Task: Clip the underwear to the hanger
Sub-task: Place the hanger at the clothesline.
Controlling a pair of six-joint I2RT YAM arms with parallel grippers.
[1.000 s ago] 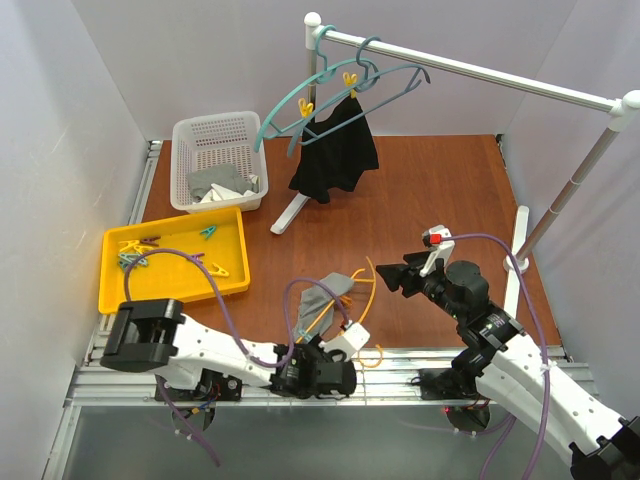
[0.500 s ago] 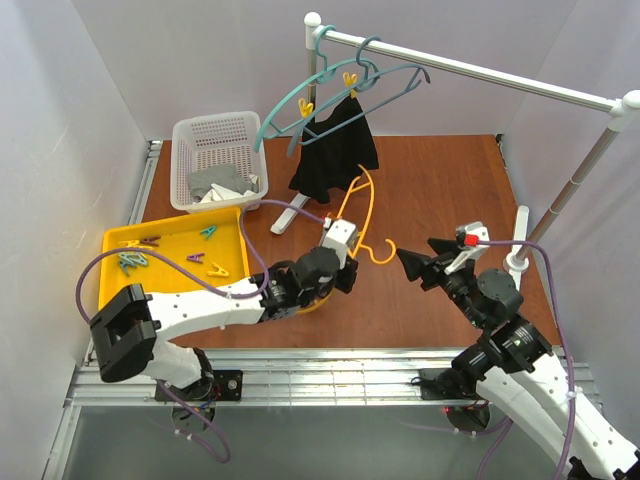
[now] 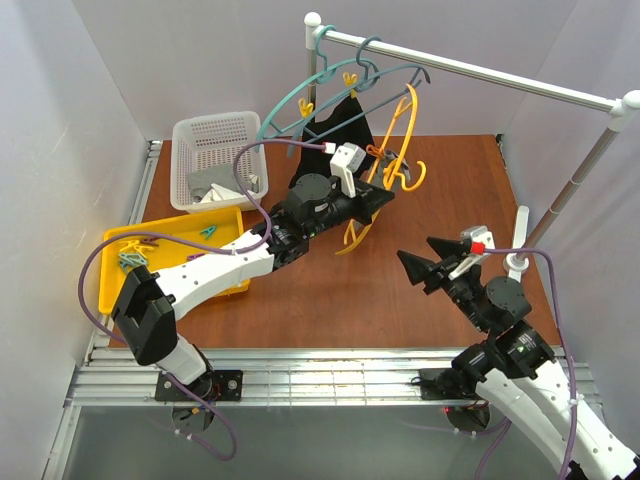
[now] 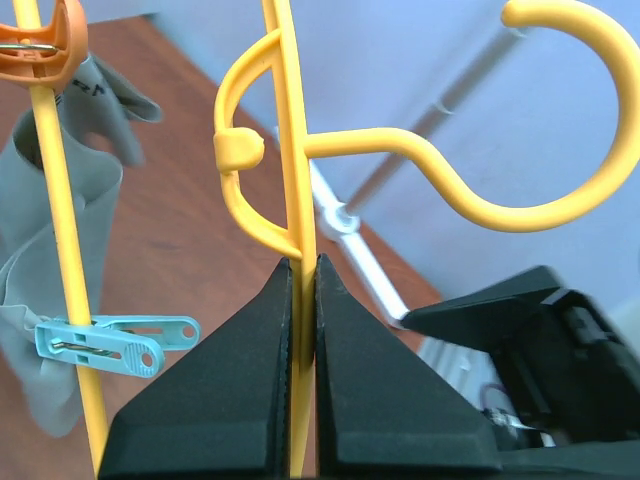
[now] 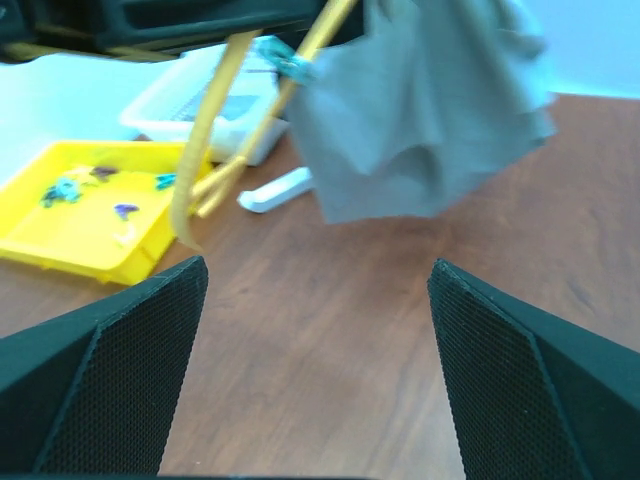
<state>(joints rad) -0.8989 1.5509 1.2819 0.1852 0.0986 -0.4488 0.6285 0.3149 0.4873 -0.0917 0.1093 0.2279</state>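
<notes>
I expect the grey underwear [image 5: 395, 135] to hang down and come along when I carry the hanger to the rail, because the orange clip [image 3: 374, 151] pinches it to the hanger's bar.
My left gripper [image 3: 385, 197] is raised below the rail and shut on a thin bar of the yellow-orange hanger [image 3: 408, 130]. In the left wrist view its jaws [image 4: 303, 262] pinch that bar of the hanger [image 4: 290, 150], and the curved hook [image 4: 560, 210] lies to the right. The grey underwear [image 4: 60, 230] hangs from another bar, held by an orange clip [image 4: 40, 35] and a teal clip [image 4: 110, 340]. The right wrist view shows the underwear [image 5: 430, 120] dangling above the table. My right gripper [image 3: 418, 255] is open and empty, low and to the right of the hanger.
A white rail [image 3: 480, 75] carries a teal hanger [image 3: 300, 95] with a black garment [image 3: 335, 125] and a grey-blue hanger [image 3: 400, 80]. A white basket [image 3: 215, 135] and a yellow tray [image 3: 115, 250] with clips stand at the left.
My left arm has lifted the hanger with the underwear from the table's near edge up towards the rail. The right gripper has shifted slightly right and stayed open.
</notes>
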